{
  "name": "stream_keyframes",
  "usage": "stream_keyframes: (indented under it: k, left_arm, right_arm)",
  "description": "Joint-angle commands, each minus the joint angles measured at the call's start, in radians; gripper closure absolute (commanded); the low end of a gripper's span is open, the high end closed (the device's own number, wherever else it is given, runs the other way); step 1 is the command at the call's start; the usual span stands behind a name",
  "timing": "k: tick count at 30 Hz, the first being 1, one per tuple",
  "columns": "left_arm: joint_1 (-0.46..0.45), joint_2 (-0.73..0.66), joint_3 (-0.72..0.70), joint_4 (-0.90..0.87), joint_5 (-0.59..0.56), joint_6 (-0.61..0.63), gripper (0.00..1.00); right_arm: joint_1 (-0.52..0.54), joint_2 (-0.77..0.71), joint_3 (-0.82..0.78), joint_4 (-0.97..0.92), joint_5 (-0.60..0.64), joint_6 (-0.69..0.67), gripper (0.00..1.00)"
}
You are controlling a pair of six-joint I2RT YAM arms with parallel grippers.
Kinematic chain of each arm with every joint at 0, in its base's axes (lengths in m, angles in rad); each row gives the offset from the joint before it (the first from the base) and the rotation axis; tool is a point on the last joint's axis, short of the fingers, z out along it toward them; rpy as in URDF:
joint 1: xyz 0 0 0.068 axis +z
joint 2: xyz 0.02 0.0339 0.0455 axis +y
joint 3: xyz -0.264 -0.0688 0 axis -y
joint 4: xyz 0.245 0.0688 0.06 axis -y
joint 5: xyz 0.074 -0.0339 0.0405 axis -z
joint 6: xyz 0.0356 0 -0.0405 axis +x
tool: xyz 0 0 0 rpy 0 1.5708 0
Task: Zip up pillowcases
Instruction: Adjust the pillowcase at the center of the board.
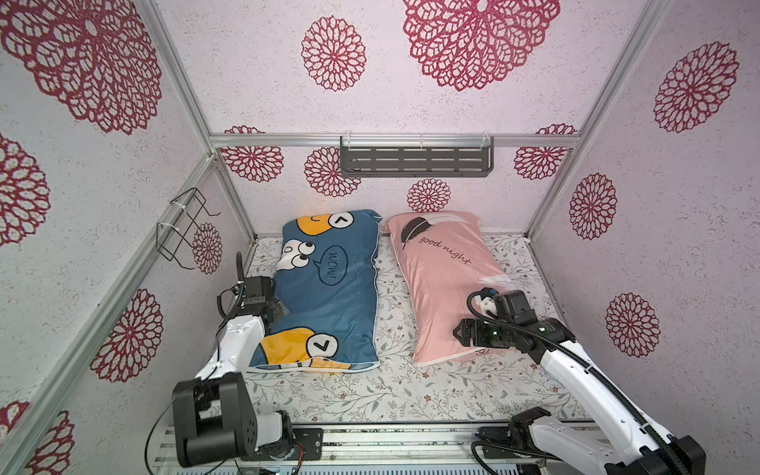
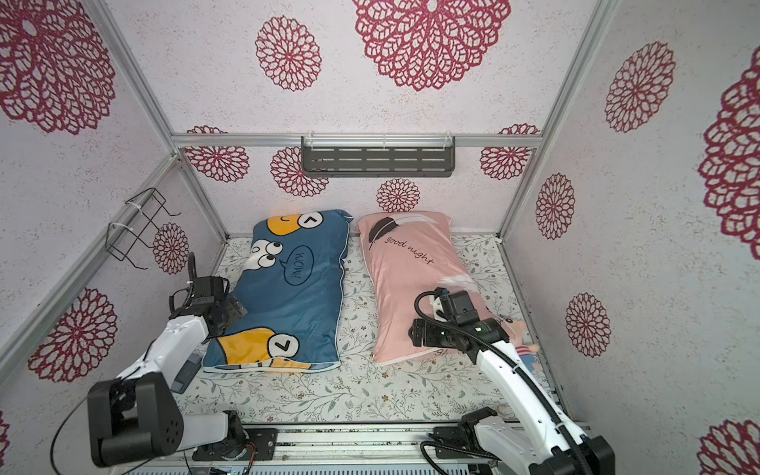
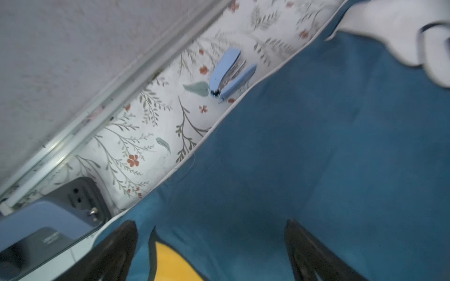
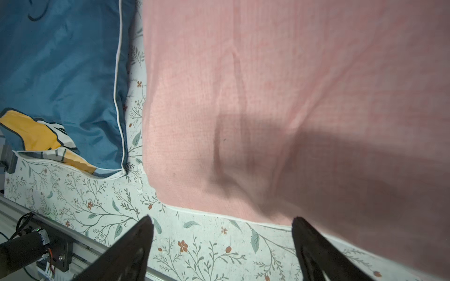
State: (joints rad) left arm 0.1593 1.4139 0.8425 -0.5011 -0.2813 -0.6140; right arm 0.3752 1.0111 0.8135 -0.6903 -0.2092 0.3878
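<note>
The blue pillowcase's near corner (image 2: 209, 364) is next to the grey-blue device, so the robot's left gripper should pull the fabric (image 2: 257, 307) toward the pink pillowcase first and then take that corner.
Two pillowcases lie side by side on the floral sheet. The blue pillowcase (image 1: 329, 296) (image 2: 288, 296) with cartoon faces is on the left, and the pink pillowcase (image 1: 444, 288) (image 2: 411, 288) with a feather and "good night" is on the right. My left gripper (image 1: 281, 308) (image 2: 238, 308) (image 3: 210, 222) hovers open over the blue fabric (image 3: 316, 146) at its left edge, holding nothing. My right gripper (image 1: 458, 331) (image 2: 413, 333) (image 4: 222, 217) stands open over the pink fabric's (image 4: 292, 85) near white-piped edge, with only the sheet between its fingers. No zipper shows.
A small light-blue stapler-like item (image 3: 230, 75) lies on the sheet left of the blue pillowcase. A grey-blue device (image 3: 80, 202) sits by the left wall. A plush doll (image 2: 522, 341) lies at the right wall. A grey shelf (image 1: 415, 160) and wire rack (image 1: 185, 230) hang on the walls.
</note>
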Motion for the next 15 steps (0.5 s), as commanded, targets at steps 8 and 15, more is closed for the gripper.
stream_keyframes:
  k: [8,15]
  left_arm:
    - [-0.192,0.156,-0.008,0.131,0.161,-0.040,0.01]
    - [-0.465,0.251,-0.058,0.322,0.345,-0.241,0.03]
  right_arm:
    - [0.171,0.275,0.101,0.349,-0.026,0.121,0.17]
    - [0.133,0.474,0.110,0.370,0.119,0.159,0.23]
